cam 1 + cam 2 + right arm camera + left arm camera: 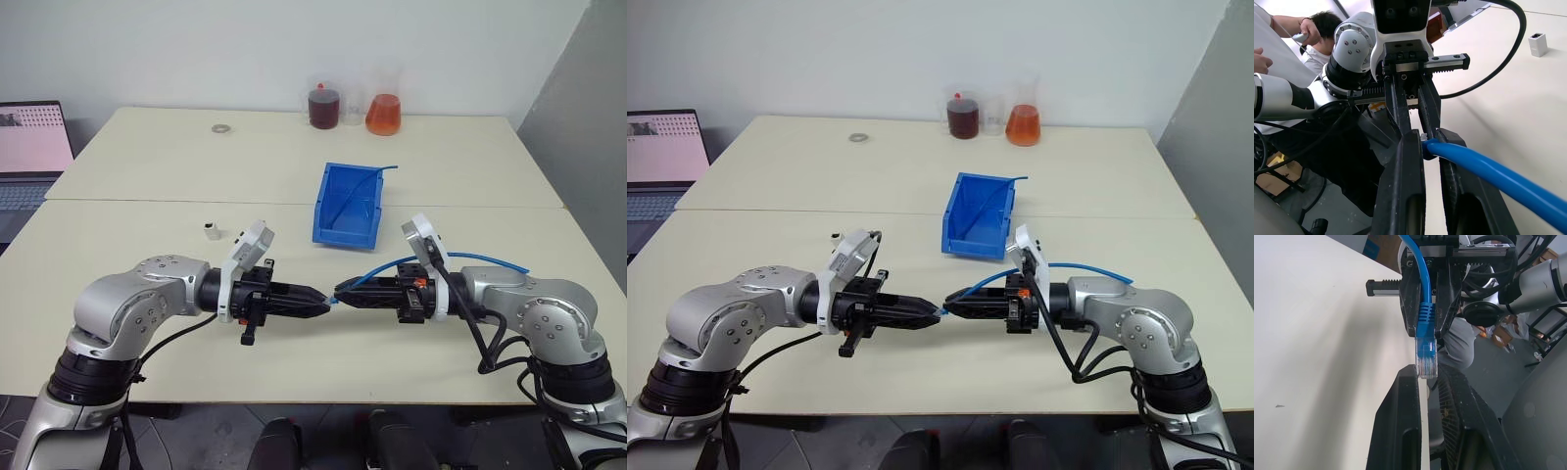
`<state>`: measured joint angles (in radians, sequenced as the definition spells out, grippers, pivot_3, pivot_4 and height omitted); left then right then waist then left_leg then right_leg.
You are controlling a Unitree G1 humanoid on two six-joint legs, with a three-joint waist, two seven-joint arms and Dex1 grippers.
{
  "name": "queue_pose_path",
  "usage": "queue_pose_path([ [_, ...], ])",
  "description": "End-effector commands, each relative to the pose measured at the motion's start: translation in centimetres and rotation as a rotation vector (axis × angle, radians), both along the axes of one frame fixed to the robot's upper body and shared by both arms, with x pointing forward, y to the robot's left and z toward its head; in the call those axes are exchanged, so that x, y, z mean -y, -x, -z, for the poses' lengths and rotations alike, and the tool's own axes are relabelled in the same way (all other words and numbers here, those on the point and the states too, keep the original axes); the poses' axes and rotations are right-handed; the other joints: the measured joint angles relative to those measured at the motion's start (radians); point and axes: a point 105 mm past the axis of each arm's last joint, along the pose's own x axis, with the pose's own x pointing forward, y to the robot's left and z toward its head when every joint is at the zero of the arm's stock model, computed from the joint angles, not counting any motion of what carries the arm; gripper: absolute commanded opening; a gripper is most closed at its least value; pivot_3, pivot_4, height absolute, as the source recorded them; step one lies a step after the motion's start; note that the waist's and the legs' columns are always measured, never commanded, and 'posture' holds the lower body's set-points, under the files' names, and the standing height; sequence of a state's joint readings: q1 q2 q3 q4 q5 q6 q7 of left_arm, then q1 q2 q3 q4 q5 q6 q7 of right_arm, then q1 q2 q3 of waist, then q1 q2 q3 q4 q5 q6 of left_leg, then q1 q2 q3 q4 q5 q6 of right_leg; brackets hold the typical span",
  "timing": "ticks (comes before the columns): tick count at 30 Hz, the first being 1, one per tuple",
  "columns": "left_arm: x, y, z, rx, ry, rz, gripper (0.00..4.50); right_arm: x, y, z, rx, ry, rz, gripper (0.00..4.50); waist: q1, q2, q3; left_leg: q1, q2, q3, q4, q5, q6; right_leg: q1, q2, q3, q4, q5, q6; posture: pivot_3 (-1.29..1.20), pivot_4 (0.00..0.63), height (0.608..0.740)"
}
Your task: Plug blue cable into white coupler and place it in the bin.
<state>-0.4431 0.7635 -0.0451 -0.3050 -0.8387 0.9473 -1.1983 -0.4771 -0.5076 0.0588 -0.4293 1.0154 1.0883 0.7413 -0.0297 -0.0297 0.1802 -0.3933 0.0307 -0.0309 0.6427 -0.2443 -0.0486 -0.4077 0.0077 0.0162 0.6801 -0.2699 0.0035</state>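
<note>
My left gripper's fingers straddle the clear plug's tip (331, 301) while the white coupler stands apart. I should back my left gripper off and fetch the coupler (212, 231) first.
Above the near table edge my two grippers meet tip to tip. The right gripper (340, 291) is shut on the blue cable (384, 267) just behind its clear plug (1426, 357); the cable trails back over my right forearm. The left gripper (326, 306) is shut, with the plug's tip lying between its fingertips (1413, 377). The white coupler (211, 231) stands on the table beyond my left wrist, apart from both grippers. The bin (333, 223) sits further back at the centre.
A thin blue cable (364, 184) lies in the bin, one end poking over its far rim. Two beakers of dark red (324, 106) and orange (383, 113) liquid stand at the far edge, a small ring (221, 128) to their left. A laptop (29, 147) is at far left. A person (1312, 34) shows in the right wrist view.
</note>
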Motion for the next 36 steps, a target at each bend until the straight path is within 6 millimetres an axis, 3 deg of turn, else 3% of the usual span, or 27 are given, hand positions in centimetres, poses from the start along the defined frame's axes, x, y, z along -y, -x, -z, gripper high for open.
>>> queue_pose_path([
  [1, -0.1, 0.1, -0.2, 0.054, -0.011, 0.01, 0.22, 0.0, 0.5, -1.0, 0.034, -0.023, -0.029, 0.12, 0.0, 0.0, 0.0, 0.0, 0.0, 0.0, 0.0, 0.0, 0.0, 0.0, 0.0, 0.0, 0.0, 0.0, 0.0, 0.0, 0.15, 0.74],
  [6, 0.0, 0.3, 0.1, 0.06, -0.008, 0.017, 0.22, 0.1, 0.3, -0.9, 0.042, -0.016, -0.019, 0.12, 0.0, 0.0, 0.0, 0.0, 0.0, 0.0, 0.0, 0.0, 0.0, 0.0, 0.0, 0.0, 0.0, 0.0, 0.0, 0.0, 0.15, 0.74],
  [8, -0.1, 0.2, 0.3, 0.063, -0.018, 0.006, 0.92, 0.2, 0.1, -0.8, 0.05, -0.013, -0.009, 0.12, 0.0, 0.0, 0.0, 0.0, 0.0, 0.0, 0.0, 0.0, 0.0, 0.0, 0.0, 0.0, 0.0, 0.0, 0.0, 0.0, 0.15, 0.74],
  [16, -1.3, 0.3, 0.8, 0.074, -0.052, -0.044, 2.45, 0.6, -1.2, -0.6, 0.092, 0.009, 0.04, 0.12, -0.001, 0.0, 0.0, -0.001, 0.0, 0.0, 0.0, 0.0, 0.0, -0.001, 0.0, 0.0, 0.0, 0.0, 0.0, 0.0, 0.15, 0.74],
  [26, -5.8, -2.7, 3.8, 0.216, -0.098, -0.66, 4.46, 2.1, -3.1, 0.6, 0.161, 0.053, 0.152, 0.12, 0.001, 0.001, 0.0, -0.003, 0.001, 0.0, 0.0, 0.0, 0.0, -0.003, -0.001, 0.0, 0.0, 0.0, 0.0, 0.0, 0.15, 0.74],
  [30, -9.0, -5.5, 5.4, 0.296, -0.162, -1.065, 4.5, 2.1, -3.5, 1.0, 0.173, 0.054, 0.173, 0.11, 0.004, 0.0, 0.001, -0.003, 0.001, 0.0, 0.0, 0.0, 0.0, -0.003, -0.002, 0.0, 0.0, 0.0, 0.001, 0.0, 0.15, 0.74],
  [33, -10.3, -6.4, 6.1, 0.345, -0.226, -1.208, 4.5, 2.0, -3.6, 1.0, 0.179, 0.051, 0.177, 0.11, 0.004, -0.001, 0.001, -0.003, 0.0, 0.0, 0.001, 0.0, 0.0, -0.002, -0.002, 0.0, 0.0, 0.001, 0.002, 0.0, 0.15, 0.74],
  [36, -13.5, -8.4, 6.1, 0.381, -0.301, -1.44, 4.5, 1.6, -3.6, 0.8, 0.193, 0.047, 0.174, 0.11, 0.005, -0.001, 0.001, -0.003, 0.0, 0.0, 0.001, 0.0, 0.0, -0.002, -0.002, 0.0, 0.0, 0.001, 0.002, 0.0, 0.15, 0.74],
])
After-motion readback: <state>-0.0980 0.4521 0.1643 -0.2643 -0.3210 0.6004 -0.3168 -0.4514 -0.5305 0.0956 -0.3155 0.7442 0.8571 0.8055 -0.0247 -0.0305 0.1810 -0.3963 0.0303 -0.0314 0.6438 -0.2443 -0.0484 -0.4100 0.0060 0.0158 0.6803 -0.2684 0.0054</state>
